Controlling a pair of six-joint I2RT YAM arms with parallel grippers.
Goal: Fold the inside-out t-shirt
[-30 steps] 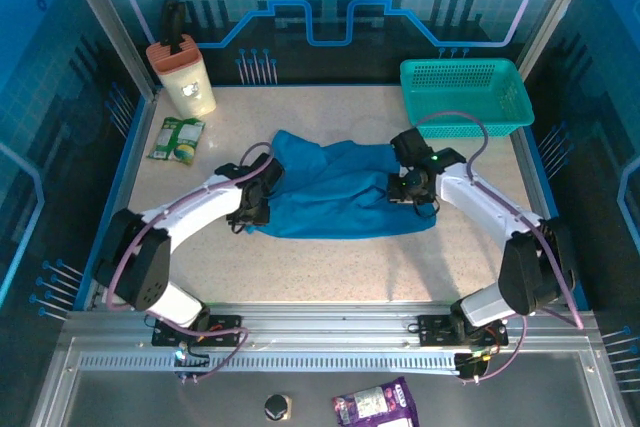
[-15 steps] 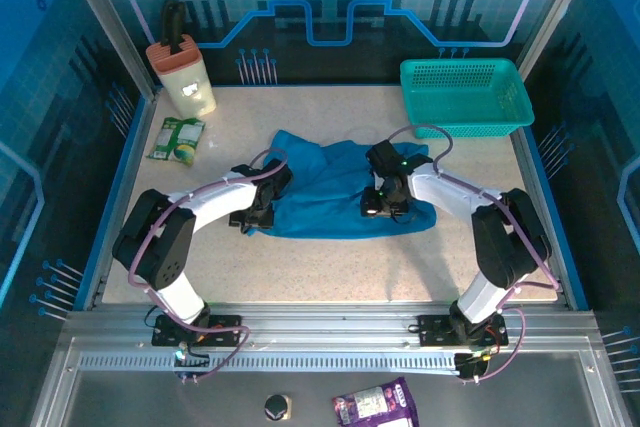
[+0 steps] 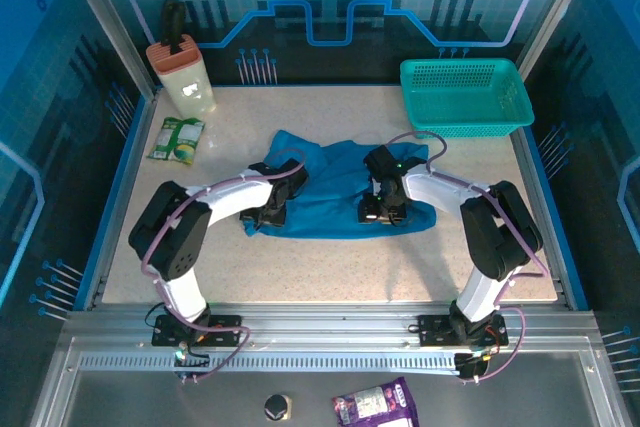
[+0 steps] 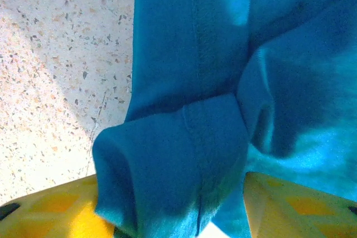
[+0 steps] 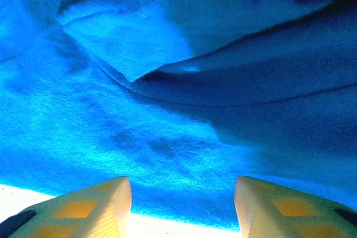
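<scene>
The t-shirt lies bunched over itself point(image 3: 335, 175). Next, my left gripper pinches the rolled fold point(image 4: 173, 154) and pulls it out before both grippers lift the t-shirt.
The inside-out t-shirt point(image 3: 335, 197) lies bunched and partly folded over in the middle of the speckled table point(image 3: 330, 267). My left gripper point(image 3: 268, 209) is at its left end. In the left wrist view the yellow fingers point(image 4: 53, 211) stand apart, and a rolled fold of the blue t-shirt point(image 4: 178, 160) lies loose between them, so the left gripper point(image 4: 173, 207) is open. My right gripper point(image 3: 380, 209) is low over the near right part of the cloth. Its fingers point(image 5: 89, 207) are spread over flat fabric point(image 5: 167, 137) at the hem, and the right gripper point(image 5: 183, 202) is open.
A teal mesh basket point(image 3: 465, 95) stands at the back right. A beige container with a black handle point(image 3: 182, 75) is at the back left, with a green packet point(image 3: 177, 139) lying in front of it. A purple packet point(image 3: 375, 407) lies below the arm bases.
Both grippers moved inward along the shirt, coming down over it. Both sets of jaws have spread wider.
</scene>
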